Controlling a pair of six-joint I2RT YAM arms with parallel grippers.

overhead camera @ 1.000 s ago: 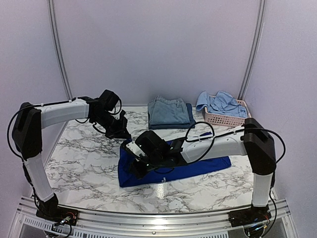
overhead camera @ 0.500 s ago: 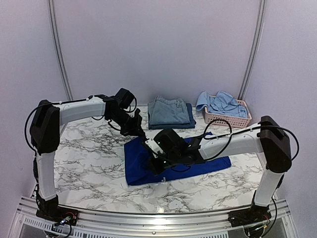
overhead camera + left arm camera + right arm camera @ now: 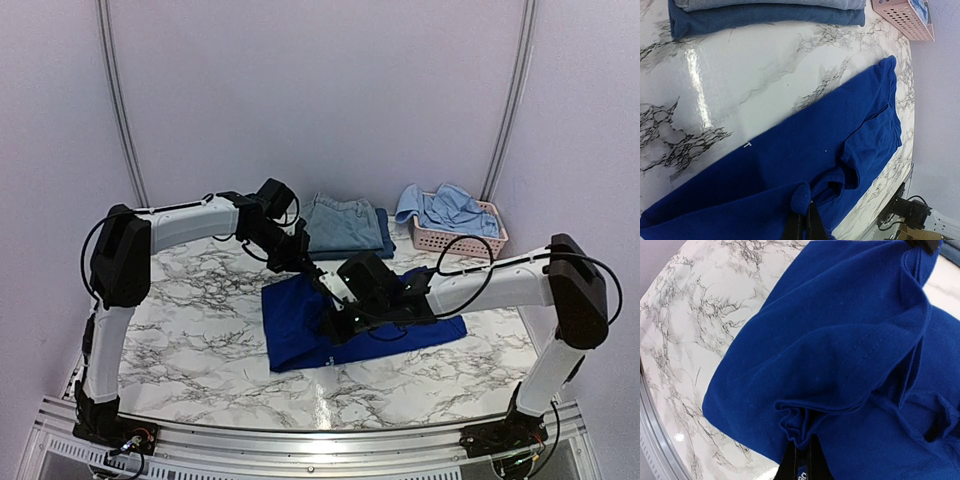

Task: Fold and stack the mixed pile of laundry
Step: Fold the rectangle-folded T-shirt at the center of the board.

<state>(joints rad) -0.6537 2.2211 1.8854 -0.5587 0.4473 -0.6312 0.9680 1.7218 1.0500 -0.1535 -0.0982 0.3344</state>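
Observation:
Both grippers are holding the T-shirt flap (image 3: 295, 308) at its far and near ends. My right gripper should now pull it over the lower layer (image 3: 402, 343) until the flap lies flat.
The royal-blue T-shirt (image 3: 295, 322) lies partly folded across the middle of the marble table (image 3: 180, 320). My left gripper (image 3: 308, 270) is at the shirt's far edge. In the left wrist view that gripper (image 3: 805, 220) is shut on a small nub of the blue T-shirt (image 3: 790, 150). My right gripper (image 3: 336, 327) is at the near side of the fold. In the right wrist view it (image 3: 802, 452) is shut on bunched layers of the T-shirt (image 3: 830, 325). Folded denim and navy pieces (image 3: 343, 226) sit stacked at the back.
A pink lattice basket (image 3: 462, 240) stands at the back right with a light-blue shirt (image 3: 448, 208) in it. The basket's corner (image 3: 902, 17) and the denim stack (image 3: 765, 12) show at the top of the left wrist view. Straight frame poles rise behind the table.
Both arms have swung to the right with the shirt's left part held between their fingers. The shirt's left edge has shifted right, and more marble shows at the left.

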